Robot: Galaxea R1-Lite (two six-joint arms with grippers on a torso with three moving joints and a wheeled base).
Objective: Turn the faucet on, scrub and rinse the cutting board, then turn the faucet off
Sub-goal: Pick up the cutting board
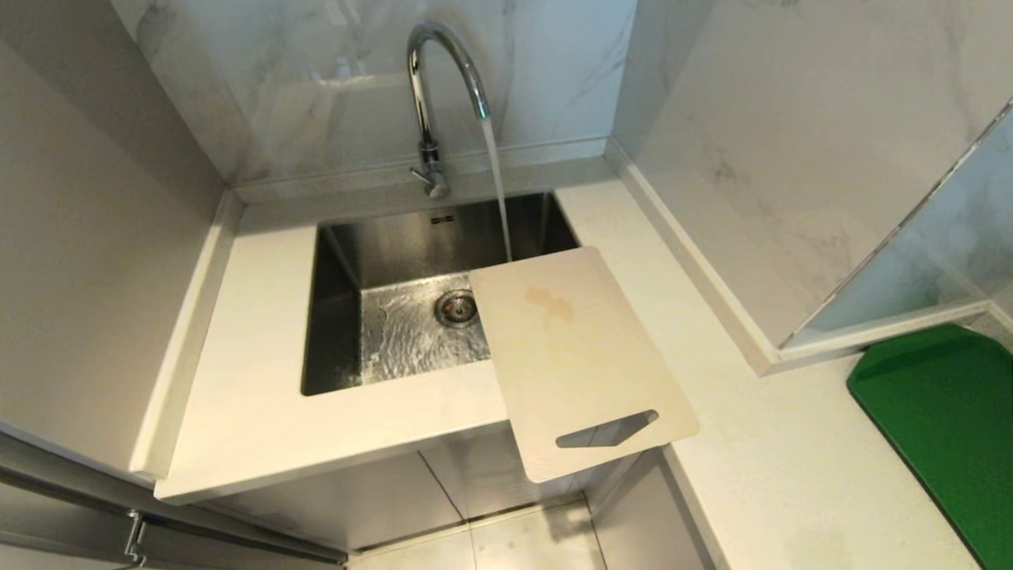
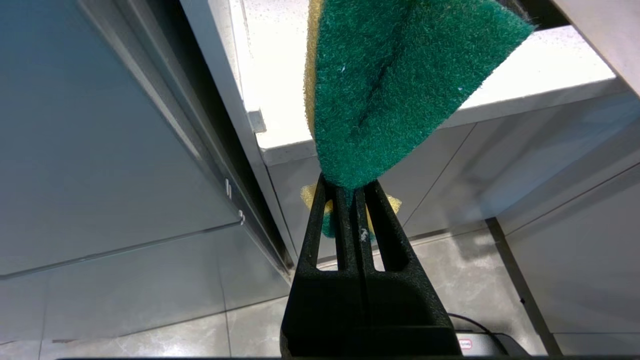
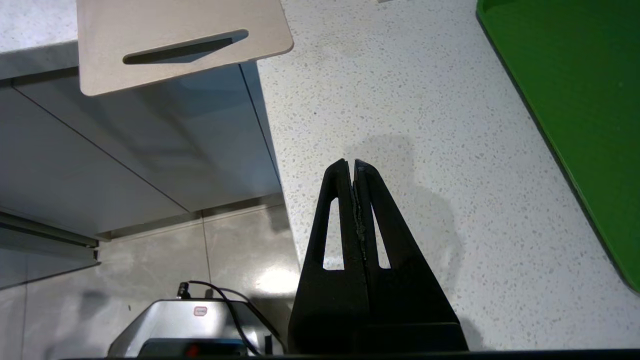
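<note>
My left gripper is holding the sponge, and the cream cutting board lies loose across the sink's rim. So next my right gripper takes hold of the jutting handle end before the scrubbing starts.
Water streams from the chrome gooseneck faucet into the steel sink; its small lever sits low on the base. The cream cutting board lies across the sink's right rim with a yellowish stain, its slotted handle end jutting past the counter's front edge. My left gripper is shut on a green-and-yellow sponge, held higher than the counter, out in front of its front edge. My right gripper is shut and empty, over the counter's front right part. Neither arm shows in the head view.
A green board lies on the counter at the right. Marble walls close in behind and to the right of the sink. A grey panel stands at the left. Tiled floor and cabinet fronts lie below the counter edge.
</note>
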